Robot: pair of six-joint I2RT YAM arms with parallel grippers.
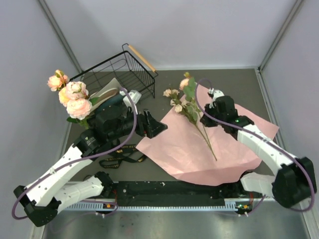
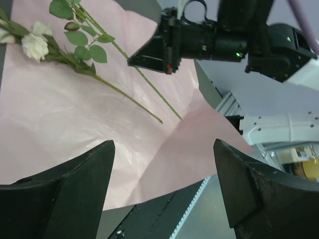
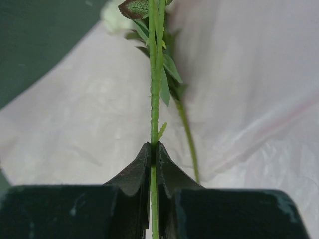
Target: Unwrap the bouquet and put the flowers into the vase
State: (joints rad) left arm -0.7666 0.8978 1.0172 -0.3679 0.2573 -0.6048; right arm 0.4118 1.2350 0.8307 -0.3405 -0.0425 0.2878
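The green stem in my right gripper (image 3: pixel 154 107) is a long way from the vase, so I should pass it to my left gripper just under the peach bloom (image 1: pixel 190 90).
The bouquet is undone: its pink paper (image 1: pixel 199 152) lies flat on the table with a few flowers (image 1: pixel 185 102) on it, blooms toward the back. My right gripper (image 3: pixel 154 145) is shut on one thin green stem (image 3: pixel 155 99), which runs straight up between its pads; from above that gripper (image 1: pixel 203 119) sits at the stems' middle. A bunch of peach and pink roses (image 1: pixel 74 97) stands upright at the left, its base and the vase hidden behind my left arm. My left gripper (image 2: pixel 164 144) is open and holds nothing, hovering over the paper's left edge (image 1: pixel 160 127).
A black wire basket (image 1: pixel 117 69) with a wooden handle (image 1: pixel 142 58) stands at the back left. A black ribbon (image 1: pixel 122 154) lies on the table near the left arm. The left wrist view shows a cream rose (image 2: pixel 35 46) and the right gripper (image 2: pixel 164 52) above the paper.
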